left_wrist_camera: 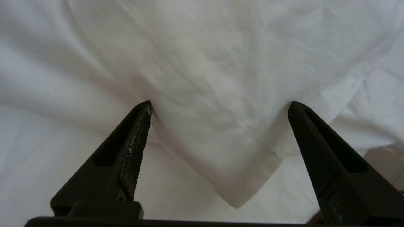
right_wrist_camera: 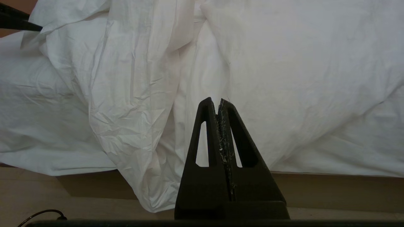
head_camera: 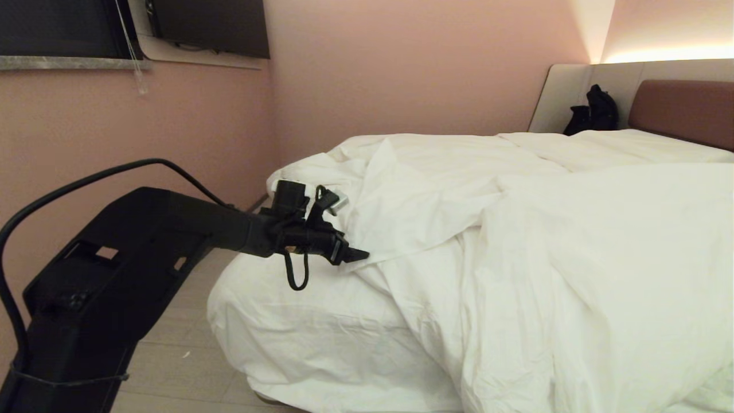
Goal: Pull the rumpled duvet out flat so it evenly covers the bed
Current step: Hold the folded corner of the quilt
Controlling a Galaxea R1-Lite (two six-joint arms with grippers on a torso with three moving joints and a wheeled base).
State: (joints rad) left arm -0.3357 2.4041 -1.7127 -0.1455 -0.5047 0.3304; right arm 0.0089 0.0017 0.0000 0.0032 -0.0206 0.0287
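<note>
My left gripper's open fingers have the duvet flap's pointed corner point(left_wrist_camera: 240, 189) lying loose between them, so I should push in deeper, pinch the cloth point(head_camera: 386, 252) behind the flap's corner, and then pull.
The white duvet point(head_camera: 573, 241) lies rumpled over the bed point(head_camera: 298, 338), bunched toward the right and hanging down the near side. One folded-back flap ends in a pointed corner point(left_wrist_camera: 236, 189) resting on the mattress sheet near the foot's left corner. My left gripper point(head_camera: 358, 255) reaches over that corner of the bed. In the left wrist view the left gripper point(left_wrist_camera: 221, 105) is open, and the flap's corner lies loose between its spread fingers. My right gripper point(right_wrist_camera: 217, 101) is shut on nothing and hangs beside the bed, facing the draped duvet point(right_wrist_camera: 300, 78).
A pink wall runs along the bed's far side. A black bag point(head_camera: 596, 109) sits by the brownish-red headboard point(head_camera: 682, 109). Pale floor point(head_camera: 183, 344) shows left of the bed. The wooden bed base point(right_wrist_camera: 331, 189) and a dark cable point(right_wrist_camera: 41, 214) lie low near my right arm.
</note>
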